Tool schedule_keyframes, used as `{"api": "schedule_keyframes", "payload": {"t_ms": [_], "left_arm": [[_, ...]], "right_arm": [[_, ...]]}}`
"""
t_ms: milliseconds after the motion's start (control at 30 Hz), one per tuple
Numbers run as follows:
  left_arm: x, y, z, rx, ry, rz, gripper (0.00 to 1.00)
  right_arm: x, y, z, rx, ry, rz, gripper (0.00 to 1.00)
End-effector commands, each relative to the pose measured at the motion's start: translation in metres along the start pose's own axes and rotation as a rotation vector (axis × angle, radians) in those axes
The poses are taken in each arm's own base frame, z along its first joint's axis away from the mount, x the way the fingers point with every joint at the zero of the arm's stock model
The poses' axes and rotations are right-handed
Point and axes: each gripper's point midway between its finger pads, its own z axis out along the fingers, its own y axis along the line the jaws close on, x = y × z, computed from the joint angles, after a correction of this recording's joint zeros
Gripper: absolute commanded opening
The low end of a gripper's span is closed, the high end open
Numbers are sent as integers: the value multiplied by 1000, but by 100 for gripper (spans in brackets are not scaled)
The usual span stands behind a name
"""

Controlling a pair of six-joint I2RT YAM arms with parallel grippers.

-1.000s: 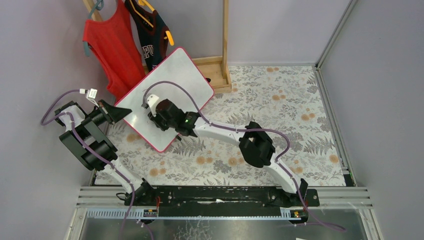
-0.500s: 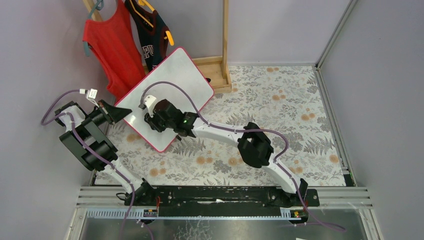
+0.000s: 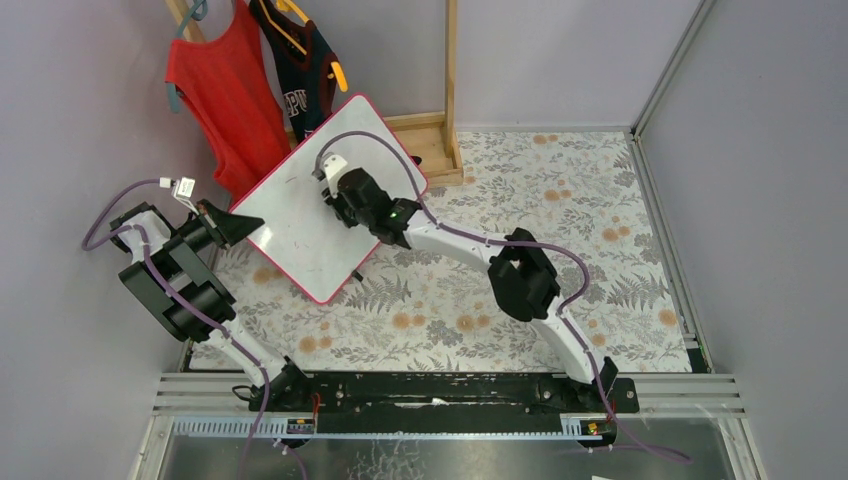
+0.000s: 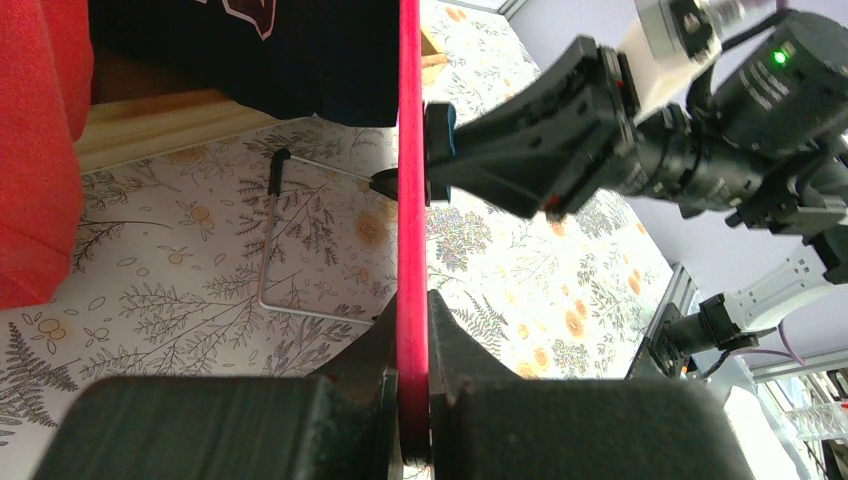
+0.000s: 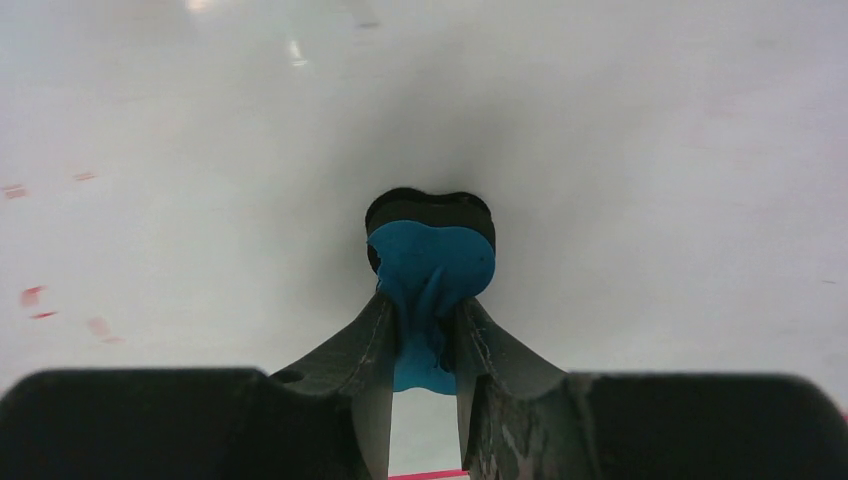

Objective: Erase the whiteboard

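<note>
Faint red marks (image 5: pixel 35 298) are next to the eraser's path, so the robot's right gripper should wipe the eraser back across them, toward the whiteboard's edge (image 3: pixel 264 244) near the robot's left gripper.
The whiteboard (image 3: pixel 300 235), white with a thin pink-red frame, stands tilted at the back left. My left gripper (image 3: pixel 243 226) is shut on its left edge; the left wrist view shows the red frame (image 4: pixel 410 150) clamped between the jaws of the left gripper (image 4: pixel 412 325). My right gripper (image 3: pixel 335 185) is shut on a blue eraser (image 5: pixel 432 262) with a black pad, pressed against the white surface (image 5: pixel 650 150) in the board's middle. The eraser also shows in the left wrist view (image 4: pixel 446 128). Faint red marks (image 5: pixel 35 297) remain at the left of the right wrist view.
A red top (image 3: pixel 225 90) and a dark garment (image 3: pixel 300 60) hang on a wooden rack (image 3: pixel 450 80) right behind the board. A wire support leg (image 4: pixel 262 250) stands behind the board. A floral cloth (image 3: pixel 560 200) covers the table; walls close both sides.
My right gripper has slid the eraser from the board's lower left part up and to the right, toward its far corner. The left gripper and the board have stayed put.
</note>
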Motion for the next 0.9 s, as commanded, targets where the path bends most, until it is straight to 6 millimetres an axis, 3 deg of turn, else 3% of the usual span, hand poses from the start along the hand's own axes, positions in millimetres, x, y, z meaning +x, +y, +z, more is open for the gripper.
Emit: {"api": "schedule_keyframes", "payload": {"t_ms": [0, 100, 200, 533, 667, 867], "left_arm": [[33, 15, -9, -43, 152, 45, 0], [34, 15, -9, -42, 150, 41, 0], [35, 15, -9, -40, 148, 37, 0], [34, 13, -9, -42, 153, 48, 0], [35, 13, -8, -40, 150, 44, 0], [39, 12, -9, -40, 155, 42, 0]], "right_arm": [[-29, -102, -12, 275, -44, -20, 0], [-39, -101, -11, 249, -48, -11, 0], [-43, -78, -5, 157, -45, 17, 0], [-62, 52, -6, -94, -114, -48, 0], [-61, 93, -10, -181, -132, -73, 0], [-49, 108, -3, -239, -114, -73, 0]]}}
